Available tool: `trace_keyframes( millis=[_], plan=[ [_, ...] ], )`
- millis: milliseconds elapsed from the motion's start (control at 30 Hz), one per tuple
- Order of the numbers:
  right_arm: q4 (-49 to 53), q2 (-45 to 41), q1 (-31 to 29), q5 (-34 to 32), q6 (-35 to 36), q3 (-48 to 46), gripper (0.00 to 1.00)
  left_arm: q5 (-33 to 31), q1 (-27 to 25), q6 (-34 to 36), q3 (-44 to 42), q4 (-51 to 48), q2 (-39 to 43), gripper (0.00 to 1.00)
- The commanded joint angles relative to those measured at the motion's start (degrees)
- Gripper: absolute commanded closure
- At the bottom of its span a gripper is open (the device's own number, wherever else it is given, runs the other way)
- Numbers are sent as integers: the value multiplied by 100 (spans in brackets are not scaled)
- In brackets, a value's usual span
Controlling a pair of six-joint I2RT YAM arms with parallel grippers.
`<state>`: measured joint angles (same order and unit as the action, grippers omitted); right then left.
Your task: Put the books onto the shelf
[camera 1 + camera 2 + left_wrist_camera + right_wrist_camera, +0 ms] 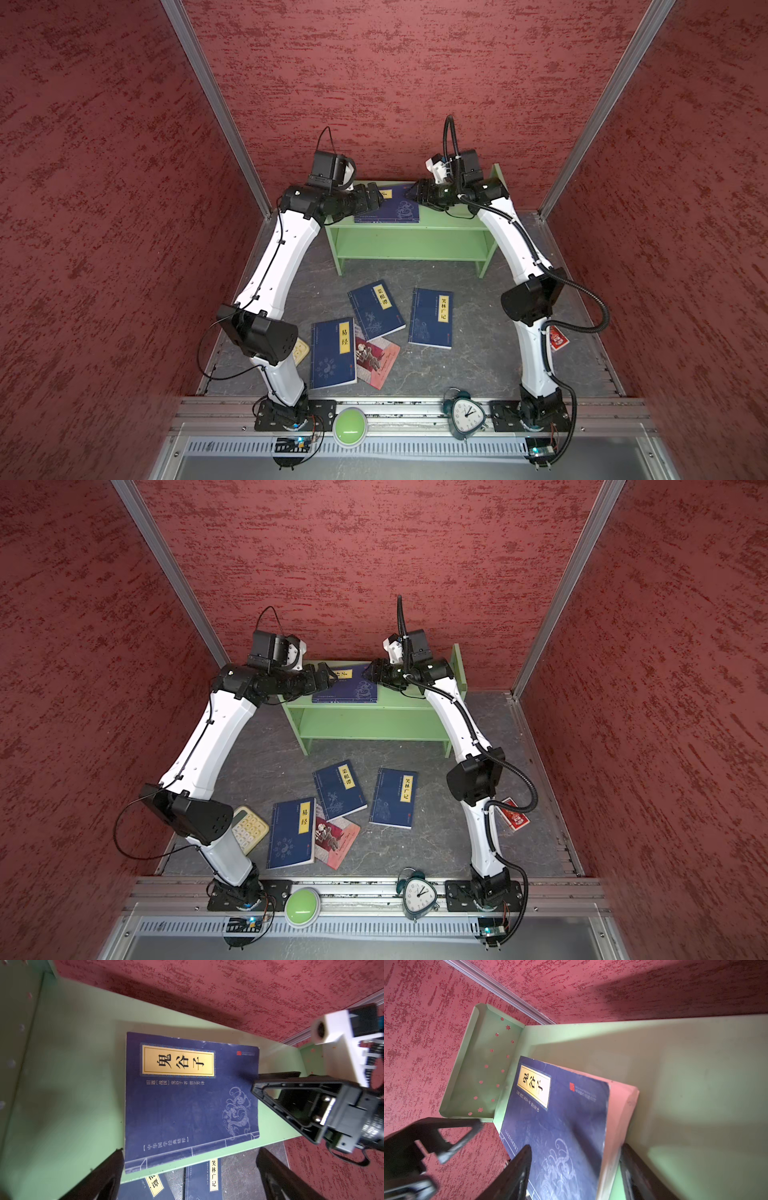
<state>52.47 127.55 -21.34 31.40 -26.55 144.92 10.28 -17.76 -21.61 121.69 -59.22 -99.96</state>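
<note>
My left gripper is above the gap between the navy book and the shelf's side panel, so it should move away while my right gripper slides the book across.
A navy book lies flat on the top board of the light green shelf. My left gripper is open just off the book's left edge and holds nothing. At the book's right edge my right gripper is open, with one finger over the cover and the other down by the page edge. Three more navy books and a red-pink book lie on the grey floor in front of the shelf.
A cream calculator lies under the left arm's elbow. A red packet sits by the right arm. On the front rail stand a teal alarm clock and a green button. Red walls close in behind the shelf and at both sides.
</note>
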Motion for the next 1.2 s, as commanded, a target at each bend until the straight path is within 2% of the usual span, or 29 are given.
trace_keyframes(
  millis=[0, 167, 433, 567, 800, 1000, 1167],
  plan=[
    [-85, 139, -88, -28, 28, 124, 32, -32, 65, 288, 426, 68, 452, 1],
    [-162, 165, -183, -50, -26, 123, 32, 41, 360, 261, 767, 95, 698, 1],
    [-334, 183, -316, -99, -236, 131, 32, 376, 923, 105, 652, 213, 955, 1],
    [-317, 158, -368, -280, -351, 131, 32, 626, 1082, 51, 29, 349, 1217, 1],
    [-83, -147, -396, -993, -422, -8, 30, 1232, 1399, -109, -2064, 1199, 2181, 1],
    [-162, -564, -409, -1224, -457, -529, 31, 1519, 1792, -341, -2685, 1360, 2432, 1],
    [-150, -697, -452, -1132, -466, -717, 31, 1747, 2011, -436, -2771, 1426, 2452, 1]
  ],
)
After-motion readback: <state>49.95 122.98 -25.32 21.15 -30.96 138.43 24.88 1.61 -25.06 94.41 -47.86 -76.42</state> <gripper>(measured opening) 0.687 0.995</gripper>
